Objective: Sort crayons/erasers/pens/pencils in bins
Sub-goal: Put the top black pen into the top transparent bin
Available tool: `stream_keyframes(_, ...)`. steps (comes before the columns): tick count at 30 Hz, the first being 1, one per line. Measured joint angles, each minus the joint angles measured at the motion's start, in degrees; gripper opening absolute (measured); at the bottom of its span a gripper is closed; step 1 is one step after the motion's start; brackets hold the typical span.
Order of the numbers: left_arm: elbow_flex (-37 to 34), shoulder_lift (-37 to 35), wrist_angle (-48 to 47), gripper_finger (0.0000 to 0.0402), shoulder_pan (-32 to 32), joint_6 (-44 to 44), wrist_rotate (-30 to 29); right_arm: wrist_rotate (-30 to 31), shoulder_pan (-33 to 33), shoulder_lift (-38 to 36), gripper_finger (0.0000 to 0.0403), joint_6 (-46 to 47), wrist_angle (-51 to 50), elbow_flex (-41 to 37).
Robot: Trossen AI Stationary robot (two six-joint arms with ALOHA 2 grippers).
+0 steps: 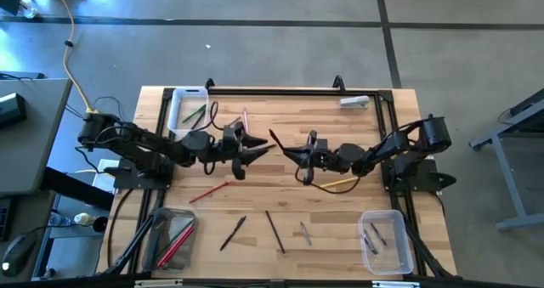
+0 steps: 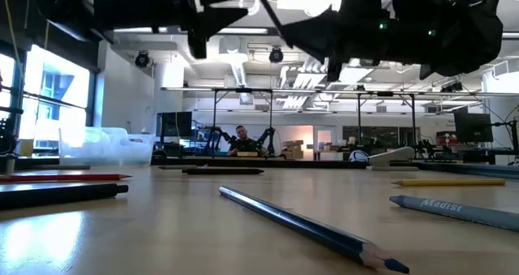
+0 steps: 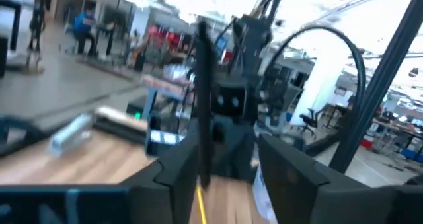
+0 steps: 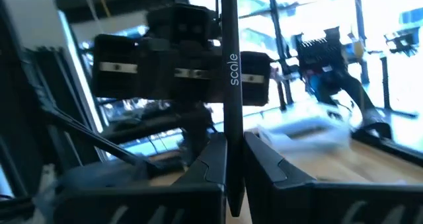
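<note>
The white-rimmed bin [image 1: 188,110] lies out of my right gripper's reach, so next my left gripper closes on the black pen [image 1: 274,138] before my right gripper opens.
Both grippers hover above the table's middle, facing each other. My right gripper [image 1: 291,153] is shut on a black pen [image 1: 277,141], which the right wrist view shows marked "scale" [image 4: 231,69]. My left gripper [image 1: 255,149] is open, and the pen [image 3: 201,98] stands in its gap, close to one finger [image 3: 177,171]. Three bins stand on the table. The white-rimmed one [image 1: 176,110] at far left holds green and dark sticks, one [image 1: 155,237] at near left holds red sticks, and one [image 1: 406,247] at near right holds grey ones. My right gripper pinches the black pen's lower part [image 4: 229,151] between its two fingers [image 4: 211,161], coming level from the table's right with the fingers across it. The pen is lifted clear of the table, and its long free end points toward the left gripper. My left gripper: whether its finger touches the pen, I cannot tell.
Loose sticks lie on the near half of the table: a red one [image 1: 208,192], two black ones [image 1: 234,231] [image 1: 274,231], a grey one [image 1: 304,231] and a yellow one [image 1: 338,184]. A pink one [image 1: 246,118] lies farther back. A grey object [image 1: 355,102] sits at far right. A black frame edges the table.
</note>
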Motion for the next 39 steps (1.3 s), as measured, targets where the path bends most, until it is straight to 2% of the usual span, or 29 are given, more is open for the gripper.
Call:
stream_keyframes(7, 4.69, -0.02, -0.23, 0.0176, -0.04, 2.43, 1.95, -0.24, 3.00, -0.01, 0.0005, -3.83, 3.31, 0.00)
stream_keyframes(11, 6.02, 0.45, -0.30, 0.0176, -0.04, 3.37, 2.19, -1.06, 3.65, -0.01, 0.0005, -4.08, 4.13, 0.08)
stream_keyframes(15, 7.93, 1.75, -0.22, 0.0173, -0.29, 3.46, 5.30, -1.76, 4.51, -0.01, 0.0005, -5.98, 3.43, 1.25)
stream_keyframes(21, 10.38, 3.68, -0.03, 0.0170, -2.01, 8.35, 7.80, -2.19, 5.23, -0.01, 0.0005, -7.13, 2.52, 2.21)
stream_keyframes(25, 10.83, 3.82, -0.49, 0.0140, -2.67, 10.49, 7.47, -2.21, 5.23, -0.01, 0.0005, -7.38, 2.17, 2.21)
stream_keyframes(33, 11.10, 3.80, -0.04, 0.0032, -2.62, 12.63, 7.58, -2.42, 5.27, -0.01, 0.0018, -7.30, 1.80, 2.21)
stream_keyframes(39, 11.08, 3.73, -0.12, 0.0028, -2.62, 13.74, 7.83, -2.84, 5.25, -0.03, 0.0071, -6.97, -0.57, 2.21)
